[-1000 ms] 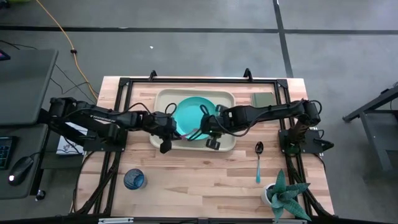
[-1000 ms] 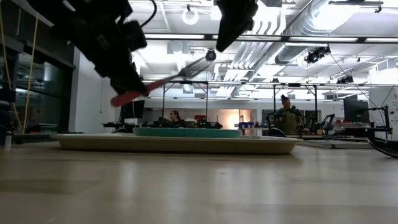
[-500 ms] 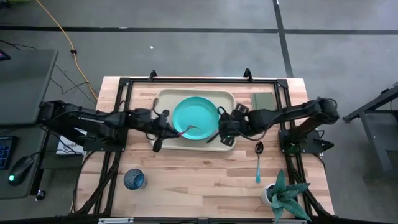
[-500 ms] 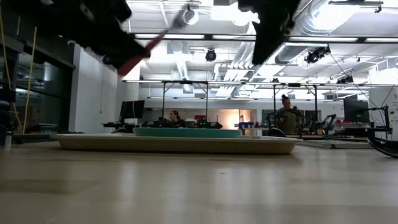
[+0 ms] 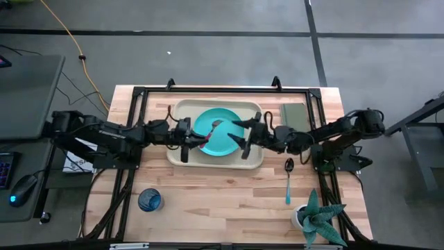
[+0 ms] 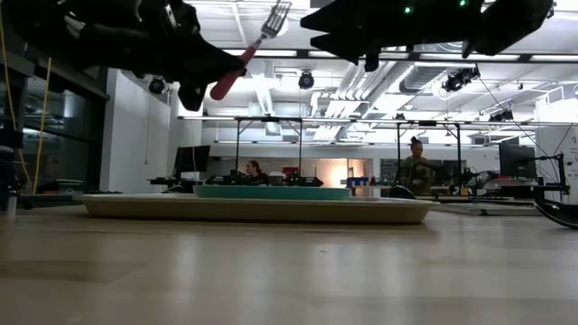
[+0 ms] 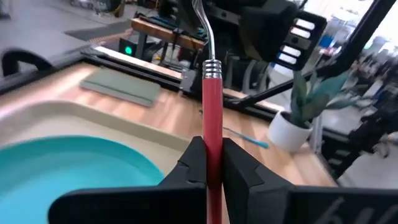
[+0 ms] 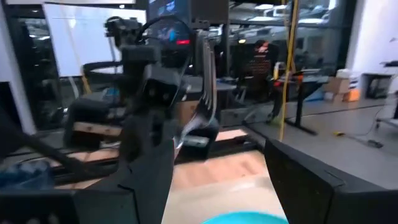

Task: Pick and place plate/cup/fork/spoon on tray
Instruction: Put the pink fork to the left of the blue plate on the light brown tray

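I should hold the fork's metal neck [image 6: 261,40] with my right gripper while my left gripper takes it crosswise, because the fork's red handle [image 7: 212,118] runs along my left fingers.
The fork [image 5: 208,137], with a red handle and metal tines, hangs above the turquoise plate [image 5: 223,141]. The plate lies flat in the beige tray [image 5: 182,110]. My left gripper [image 5: 194,139] reaches in from the left and is shut on the fork. My right gripper [image 5: 242,137] stands open over the plate's right side, a short way off the tines [image 8: 206,93], touching nothing. The dark-blue cup [image 5: 149,200] stands on the table at the near left. The blue-handled spoon [image 5: 288,182] lies on the table to the right of the tray. My left gripper pinches the fork's red handle [image 7: 212,134] between its two fingers [image 7: 191,167], the handle running along them. The fingers come from the table's left, slanting downward. The fork is lifted clear above the plate, tilted, with its tines [image 6: 275,16] up and toward the right.
A grey-green pad [image 5: 293,111] lies at the far right, beside the tray. A potted plant [image 5: 316,219] stands at the near right corner. A black frame [image 5: 208,89] runs round the table. People sit in the room beyond the table [image 6: 417,162].
My right gripper has opened and risen a little, staying over the plate's right side. My left gripper keeps the fork, which has risen and tipped steeper, tines up.
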Action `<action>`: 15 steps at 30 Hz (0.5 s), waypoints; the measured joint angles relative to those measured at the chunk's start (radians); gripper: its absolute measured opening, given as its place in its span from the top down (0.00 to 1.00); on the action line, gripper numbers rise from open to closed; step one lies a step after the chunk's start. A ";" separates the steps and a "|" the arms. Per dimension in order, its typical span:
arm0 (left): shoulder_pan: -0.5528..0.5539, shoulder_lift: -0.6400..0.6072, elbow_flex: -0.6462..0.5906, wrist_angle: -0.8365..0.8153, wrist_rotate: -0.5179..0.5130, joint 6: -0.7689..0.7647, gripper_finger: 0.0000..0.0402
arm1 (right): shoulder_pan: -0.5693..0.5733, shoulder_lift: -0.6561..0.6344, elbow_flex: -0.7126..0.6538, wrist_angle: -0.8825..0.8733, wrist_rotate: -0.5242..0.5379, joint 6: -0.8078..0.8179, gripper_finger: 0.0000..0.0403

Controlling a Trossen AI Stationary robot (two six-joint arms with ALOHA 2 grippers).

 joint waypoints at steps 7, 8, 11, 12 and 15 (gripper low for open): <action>0.007 0.096 0.039 0.056 0.027 -0.060 1.00 | -0.036 0.078 0.074 -0.001 0.000 -0.022 0.40; 0.006 0.102 0.042 0.055 0.033 -0.063 1.00 | -0.036 0.085 0.083 -0.001 0.000 -0.029 0.40; 0.006 0.115 0.046 0.053 0.045 -0.076 1.00 | -0.036 0.097 0.100 0.001 -0.002 -0.055 0.40; 0.006 0.118 0.046 0.052 0.045 -0.077 1.00 | -0.036 0.098 0.102 -0.002 -0.003 -0.061 0.40; 0.006 0.119 0.046 0.048 0.045 -0.080 1.00 | -0.034 0.097 0.106 0.009 -0.007 -0.063 0.40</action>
